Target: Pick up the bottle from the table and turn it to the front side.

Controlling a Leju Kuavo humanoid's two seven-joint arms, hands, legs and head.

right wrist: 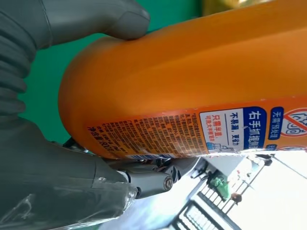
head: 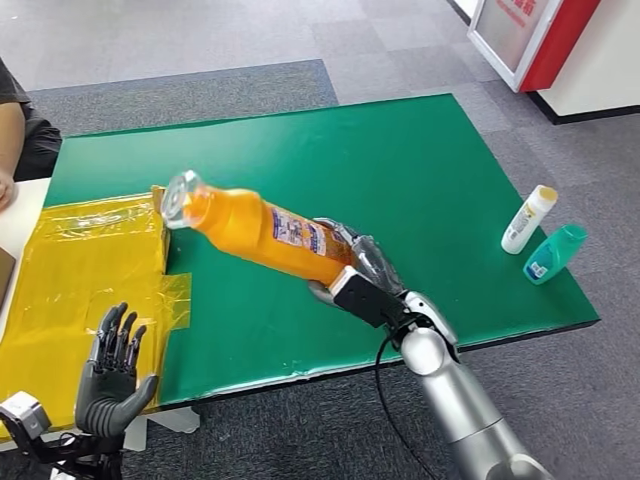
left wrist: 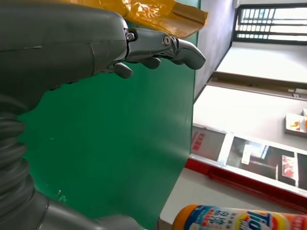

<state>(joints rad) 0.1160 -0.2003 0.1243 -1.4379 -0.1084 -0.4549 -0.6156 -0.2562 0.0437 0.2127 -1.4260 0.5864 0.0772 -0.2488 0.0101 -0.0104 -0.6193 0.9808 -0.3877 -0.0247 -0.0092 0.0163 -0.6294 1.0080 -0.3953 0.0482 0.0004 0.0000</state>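
Observation:
I should expect an orange pouring spout inside the clear cap (head: 180,199) when I carry the orange bottle, because orange shows through the cap (head: 196,206).
My right hand (head: 361,272) grips the base end of a long orange bottle (head: 260,231) and holds it above the green table (head: 423,160), tilted, with its clear cap (head: 178,200) pointing to the far left. A printed label (head: 298,232) faces up. In the right wrist view the orange bottle (right wrist: 188,81) lies between the thumb (right wrist: 98,19) and the fingers (right wrist: 152,179). My left hand (head: 113,375) hovers open near the table's front left corner, fingers spread, holding nothing. The left wrist view shows the left hand (left wrist: 65,43) over the green surface, and the bottle's base (left wrist: 239,218) at the picture's edge.
A yellow plastic-wrapped packet (head: 83,270) covers the table's left end. A small white bottle (head: 528,220) and a teal bottle (head: 555,252) stand at the right edge. A person's arm (head: 15,130) shows at the far left. Grey carpet floor surrounds the table.

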